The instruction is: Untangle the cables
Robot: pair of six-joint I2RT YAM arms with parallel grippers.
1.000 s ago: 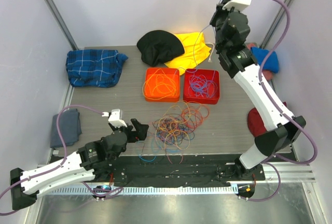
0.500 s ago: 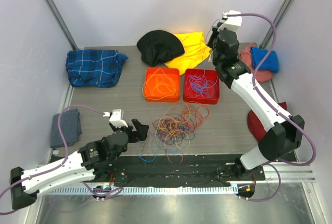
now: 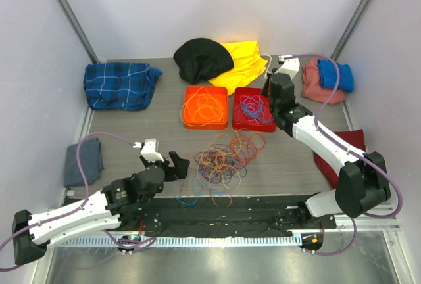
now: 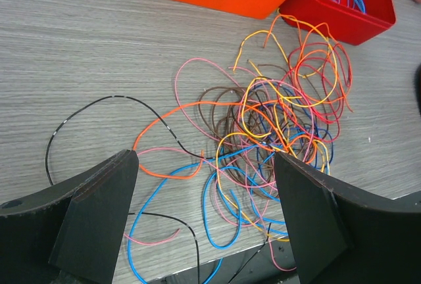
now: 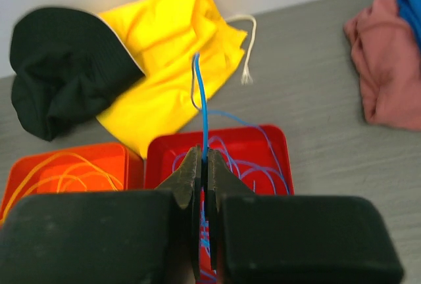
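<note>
The blue cable point(image 5: 204, 113) runs into the red bin among other blue cables. My right gripper should keep going over that bin point(image 3: 255, 109) until the held end will fall inside.
A loose tangle of cables point(image 3: 227, 159) in orange, yellow, blue, pink, red and brown lies on the table near the front; the left wrist view shows it point(image 4: 276, 126) just ahead. My left gripper point(image 3: 179, 164) point(image 4: 205, 159) hovers at its left edge, open, nothing between its fingers. My right gripper point(image 3: 267, 91) point(image 5: 202, 154) is low over the red bin point(image 3: 253, 127) point(image 5: 276, 141), shut on a thin blue cable point(image 5: 202, 110) that sticks up past its tips. More blue cables lie in that bin. The orange bin point(image 3: 204, 125) point(image 5: 72, 147) holds yellow cables.
Behind the bins lie a black cloth point(image 3: 200, 57) and a yellow cloth point(image 3: 240, 64) with a white drawstring. A blue plaid cloth point(image 3: 122, 83) is back left, a grey cloth point(image 3: 82, 162) left, pink and blue cloths point(image 3: 325, 77) back right, a dark red cloth point(image 3: 335, 149) right.
My right arm has come down from high above the back of the table to just over the red bin, still shut on the blue cable. The left arm has stayed put.
</note>
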